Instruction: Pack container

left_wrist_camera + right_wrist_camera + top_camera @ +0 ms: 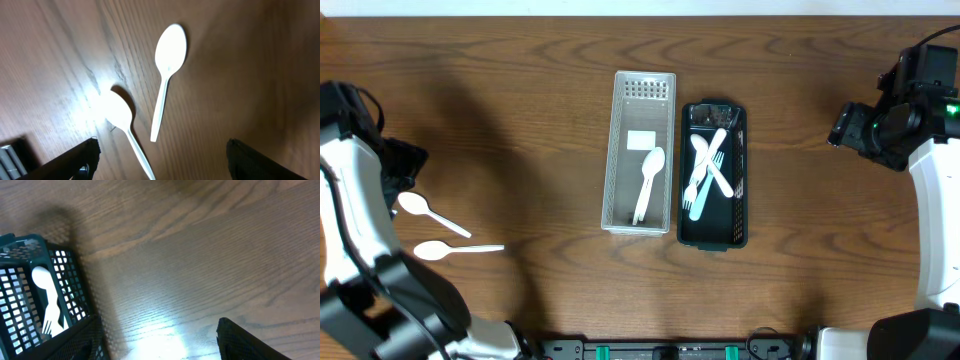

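The robot should keep lowering its left gripper toward the farther white spoon until the fingers straddle its neck, as that spoon's handle lies free and crosswise to the way the fingers close.
A white basket holds two white spoons, one on the other. Beside it on the right, a dark green basket holds several white forks and spoons; it also shows in the right wrist view. Two loose white spoons lie on the table at the left; the left wrist view shows them as well. My left gripper is open and empty above these spoons. My right gripper is open and empty over bare table, right of the green basket.
The wooden table fills the view. The left arm stands at the left edge, the right arm at the right edge.
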Action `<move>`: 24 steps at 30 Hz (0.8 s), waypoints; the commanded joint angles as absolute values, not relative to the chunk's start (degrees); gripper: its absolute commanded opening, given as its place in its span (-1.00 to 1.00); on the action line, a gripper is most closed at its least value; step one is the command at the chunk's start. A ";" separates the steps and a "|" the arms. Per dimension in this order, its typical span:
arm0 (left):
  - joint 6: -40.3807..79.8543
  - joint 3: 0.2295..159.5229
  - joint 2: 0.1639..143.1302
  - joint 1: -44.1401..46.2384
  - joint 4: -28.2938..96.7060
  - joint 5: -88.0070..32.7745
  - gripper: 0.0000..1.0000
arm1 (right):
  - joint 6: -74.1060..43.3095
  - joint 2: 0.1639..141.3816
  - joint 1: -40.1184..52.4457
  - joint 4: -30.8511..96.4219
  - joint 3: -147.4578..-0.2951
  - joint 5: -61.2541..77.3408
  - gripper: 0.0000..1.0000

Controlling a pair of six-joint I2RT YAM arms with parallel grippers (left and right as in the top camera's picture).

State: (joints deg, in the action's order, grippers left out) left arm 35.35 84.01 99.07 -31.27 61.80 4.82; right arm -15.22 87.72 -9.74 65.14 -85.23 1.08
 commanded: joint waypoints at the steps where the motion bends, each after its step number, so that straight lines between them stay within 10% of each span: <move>1: 33.78 83.46 104.05 -33.15 60.80 0.23 0.68 | -14.50 87.35 -9.89 65.41 -85.38 0.89 0.53; 24: 25.67 82.59 122.50 -33.58 54.37 -1.13 0.69 | -14.50 87.35 -9.89 65.60 -85.38 0.89 0.54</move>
State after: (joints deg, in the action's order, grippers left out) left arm 27.09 83.81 120.33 -33.43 55.33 -1.37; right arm -15.22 87.72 -9.74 65.43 -85.23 1.08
